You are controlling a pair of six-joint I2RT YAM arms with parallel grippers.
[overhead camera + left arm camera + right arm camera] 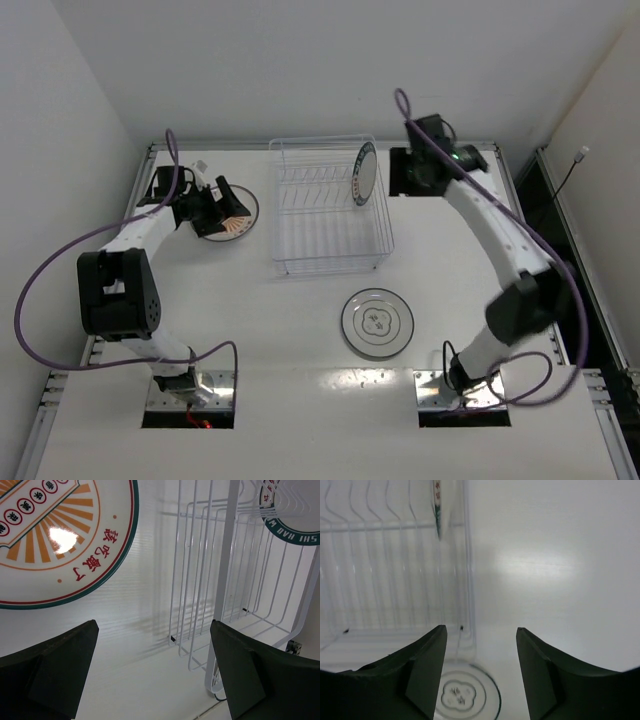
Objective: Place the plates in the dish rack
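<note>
My right gripper should keep moving to the grey-motif plate's rim (411,320) until its fingers are on both sides of that rim, because the rim lies free and the teal-rimmed plate stands in the rack (364,174).
The white wire dish rack (330,215) stands at the table's far middle. The teal-rimmed plate (364,173) stands upright in its far right slots, and also shows in the left wrist view (295,517) and edge-on in the right wrist view (438,505). The orange sunburst plate (238,222) lies flat left of the rack. My left gripper (218,198) is open and empty just over that plate's (50,535) edge. The grey-motif plate (377,323) lies flat in front of the rack. My right gripper (405,178) is open and empty, just right of the rack.
The rack's wires (225,580) are close on the right of my left gripper (155,672). The rack's right wall (467,580) is beside my right gripper (481,672), with the grey-motif plate (465,692) below it. Walls close off the table's far edge.
</note>
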